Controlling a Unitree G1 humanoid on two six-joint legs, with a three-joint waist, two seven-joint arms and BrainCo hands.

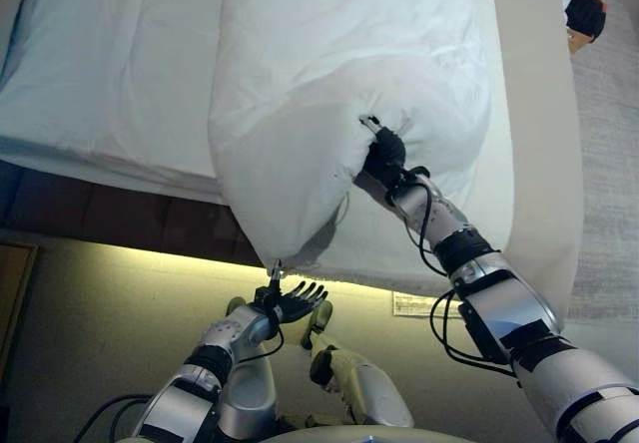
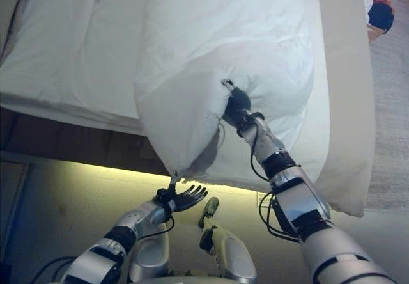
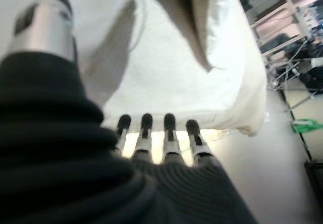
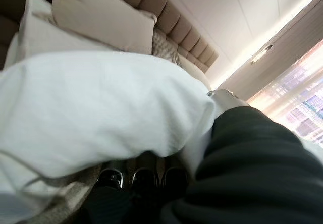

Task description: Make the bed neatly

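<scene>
My gripper is going to pull the white duvet by its hanging corner (image 1: 272, 251), and the duvet's near edge should spread out straight, because the duvet bunches in slack folds (image 1: 344, 114) above that corner.
A bulky white duvet (image 1: 329, 74) lies bunched over the bed (image 1: 110, 74), its lower corner (image 1: 275, 253) hanging past the bed's edge. My right hand (image 1: 384, 156) is shut on a fold of the duvet near its middle. In the right wrist view the cloth (image 4: 101, 108) drapes over its curled fingers (image 4: 144, 176). My left hand (image 1: 295, 301) is open, fingers straight, just below the hanging corner, its thumb touching it. Its fingers (image 3: 156, 133) also show in the left wrist view.
The bed has a white sheet and a beige cover along its right side (image 1: 544, 164). Its dark base (image 1: 120, 214) sits above a lit strip. A beige pillow (image 4: 101, 19) leans on a padded headboard (image 4: 174, 24). A red and black object (image 1: 584, 9) lies on the carpet.
</scene>
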